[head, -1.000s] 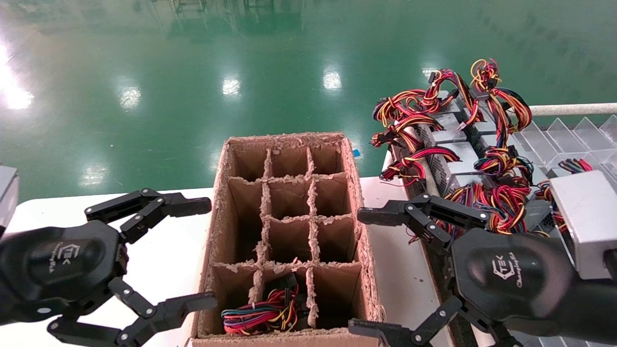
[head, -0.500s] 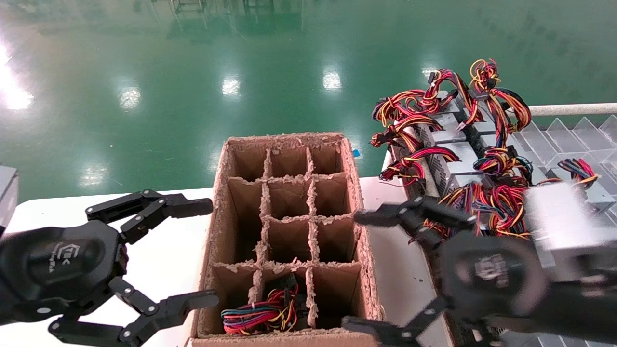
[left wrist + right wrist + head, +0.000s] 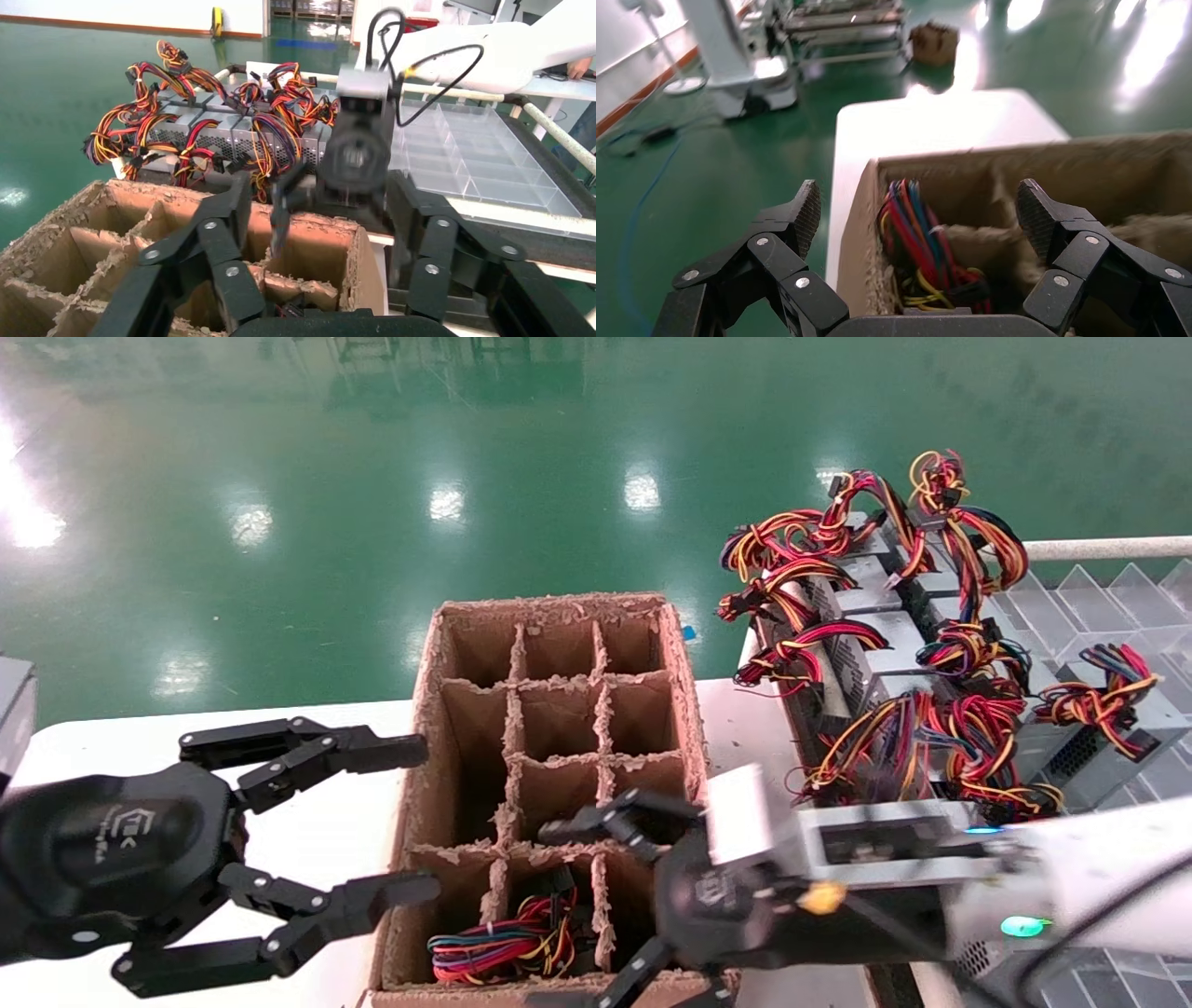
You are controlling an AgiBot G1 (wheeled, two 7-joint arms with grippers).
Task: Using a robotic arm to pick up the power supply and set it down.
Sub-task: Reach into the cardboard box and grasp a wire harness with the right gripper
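The tied wire bundle goes down into the cell. The power supply's hidden grey body will come along and hang at a tilt when I lift.
The power supply sits low in a near-row cell of the divided cardboard box. Only its tied bundle of red, yellow, blue and green wires shows; the grey body is hidden. My right gripper, on the white robotic arm, hangs open over the box's near right cells, pointing at that bundle. In the right wrist view the wire bundle lies between and below the spread fingers of the right gripper. My left gripper stands open over the table, just left of the box.
Several like grey units with red-yellow-orange wires crowd a rack to the right of the box. A clear compartment tray lies to the right of them. The white table shows on both sides of the box.
My right arm has swung left, from beside the box's right wall to over its near cells. The left gripper has edged slightly toward the box.
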